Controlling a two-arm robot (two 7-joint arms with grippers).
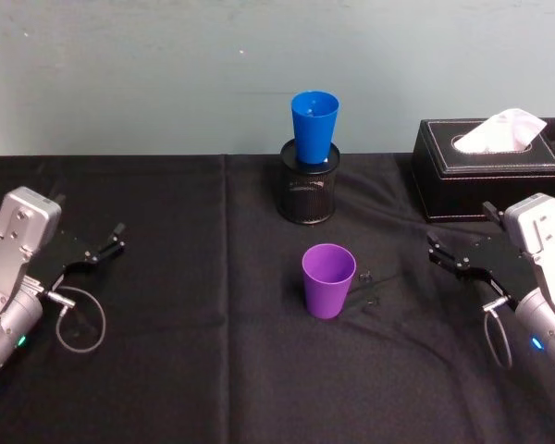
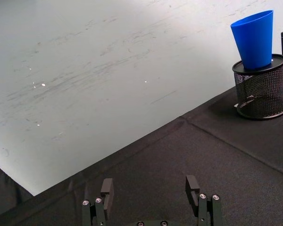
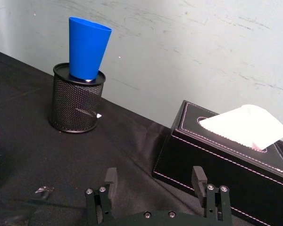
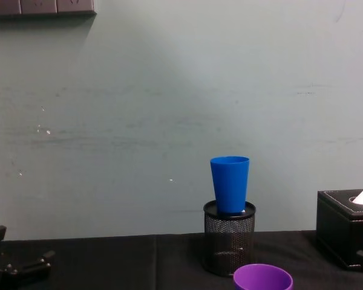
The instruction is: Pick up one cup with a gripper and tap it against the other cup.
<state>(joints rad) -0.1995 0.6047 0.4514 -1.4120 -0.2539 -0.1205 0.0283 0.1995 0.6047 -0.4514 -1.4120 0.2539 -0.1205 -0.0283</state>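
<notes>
The blue cup [image 4: 230, 184] should stay upright when I tap it, because its base sits flat on the pen holder's wide top [image 4: 212, 210].
The purple cup [image 1: 328, 280] stands upright on the black cloth at mid-table; its rim shows low in the chest view [image 4: 262, 277]. The blue cup [image 1: 314, 125] [image 2: 254, 38] sits upright on top of a black mesh pen holder [image 1: 308, 191] behind it, near the wall, and is also seen from both wrists [image 3: 87, 48]. My left gripper [image 1: 114, 239] rests low at the left side, open and holding nothing, fingers spread [image 2: 150, 188]. My right gripper [image 1: 436, 252] hangs at the right, level with the purple cup but well apart from it, open and holding nothing [image 3: 154, 175].
A black tissue box [image 1: 490, 171] with a white tissue sticking out stands at the back right, just behind my right gripper. A pale wall runs along the table's far edge. Small dark bits [image 1: 370, 277] lie right of the purple cup.
</notes>
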